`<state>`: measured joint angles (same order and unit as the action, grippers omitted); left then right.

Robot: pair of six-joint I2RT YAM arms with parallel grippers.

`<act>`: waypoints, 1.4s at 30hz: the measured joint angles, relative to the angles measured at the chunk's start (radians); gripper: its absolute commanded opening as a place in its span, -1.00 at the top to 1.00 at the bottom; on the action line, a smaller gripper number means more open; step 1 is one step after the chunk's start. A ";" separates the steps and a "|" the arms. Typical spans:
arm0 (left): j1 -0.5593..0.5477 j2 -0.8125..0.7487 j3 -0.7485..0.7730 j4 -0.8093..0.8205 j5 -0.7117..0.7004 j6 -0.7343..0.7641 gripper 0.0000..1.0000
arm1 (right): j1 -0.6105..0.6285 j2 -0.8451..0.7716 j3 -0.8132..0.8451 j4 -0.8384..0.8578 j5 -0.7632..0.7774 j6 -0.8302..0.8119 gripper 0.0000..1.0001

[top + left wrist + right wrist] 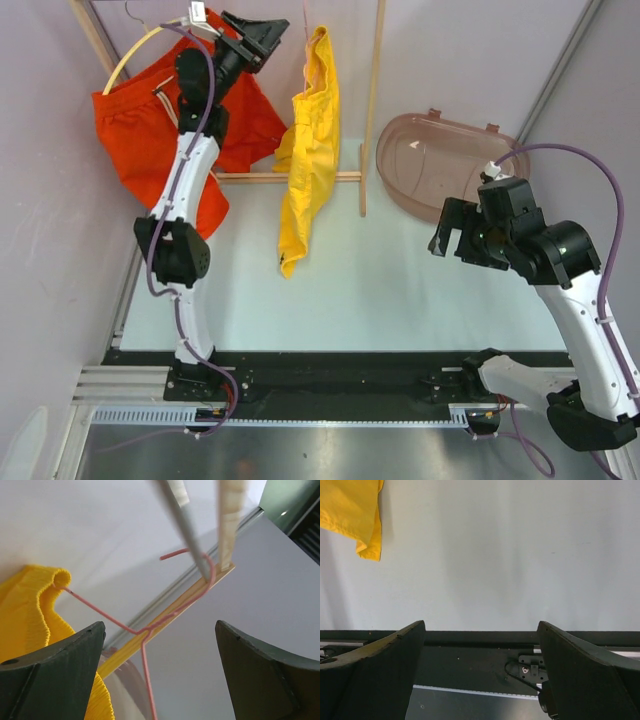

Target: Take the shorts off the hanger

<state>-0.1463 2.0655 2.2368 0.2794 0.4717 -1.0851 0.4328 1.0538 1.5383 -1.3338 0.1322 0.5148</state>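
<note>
The yellow shorts (312,145) will dangle and come along when the robot carries the pink hanger off the rack, because the pink hanger's arm pokes inside (61,587) their waistband.
The orange-red shorts (140,130) hang on a pale yellow hanger (130,58) at the far left. The bright yellow shorts (308,140) hang by one end from a pink wire hanger, mostly drooping down. My left gripper (268,40) is raised high between the two pairs, open and empty. In the left wrist view the pink hanger (145,630) runs between my open left gripper's (160,624) fingers, with the yellow shorts' waistband (30,605) on its left arm. My right gripper (452,238) is open and empty over the table at the right; its wrist view shows a yellow shorts corner (355,515).
A wooden rack with a low crossbar (290,177) and an upright post (372,100) carries the hangers. A translucent pinkish-brown bin (440,160) lies at the back right. Walls close in on the left and right. The black rail (330,370) runs along the near edge.
</note>
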 measured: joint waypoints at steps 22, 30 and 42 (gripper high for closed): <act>-0.054 0.235 0.080 0.266 0.251 -0.400 -0.19 | -0.026 0.075 0.005 -0.002 -0.012 -0.109 -1.00; -0.089 0.235 0.057 0.257 0.265 -0.399 0.09 | -0.032 0.069 0.002 -0.001 -0.023 -0.129 -0.99; -0.072 0.229 0.057 0.182 0.262 -0.369 0.24 | -0.039 0.051 -0.008 0.000 -0.035 -0.135 -1.00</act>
<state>-0.2184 2.2944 2.2940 0.4618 0.7341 -1.4540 0.3935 1.1046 1.5307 -1.3334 0.0967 0.3801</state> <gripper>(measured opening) 0.415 0.995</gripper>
